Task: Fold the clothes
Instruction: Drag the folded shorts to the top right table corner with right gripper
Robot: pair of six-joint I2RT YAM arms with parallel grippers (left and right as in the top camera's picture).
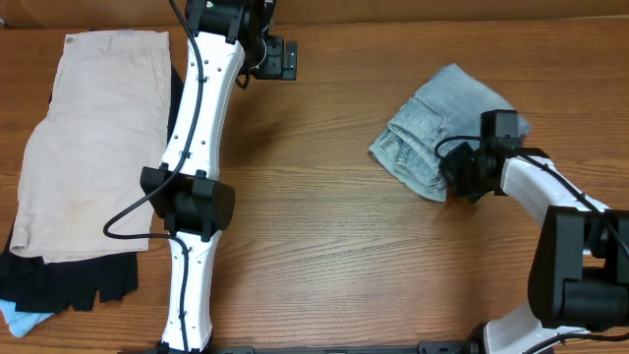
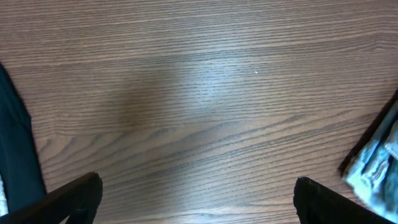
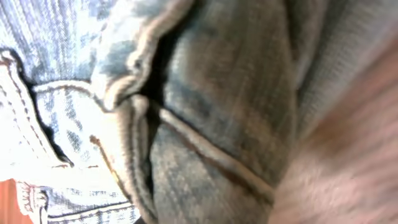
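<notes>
I should use my right gripper to slide the denim shorts (image 1: pixel 447 113) toward the back corner (image 1: pixel 521 54) and turn them square, because they lie at a slant and out from the table's back edge.
The faded light-blue denim shorts (image 1: pixel 442 133) lie crumpled at the table's right. My right gripper (image 1: pixel 460 169) presses into their near right edge. In the right wrist view, bunched denim (image 3: pixel 205 112) with seams and a hem fills the picture and hides the fingers. My left gripper (image 1: pixel 280 59) hovers over bare wood at the back centre, away from the clothes. Its jaws stand open (image 2: pixel 199 199), with nothing between them. A bit of denim (image 2: pixel 379 168) shows at the right edge of the left wrist view.
Cream-beige shorts (image 1: pixel 98 138) lie flat at the far left on black garments (image 1: pixel 79 280). A light-blue scrap (image 1: pixel 20 317) peeks out at the front left corner. The left arm (image 1: pixel 192 187) stretches from the front edge to the back beside that pile.
</notes>
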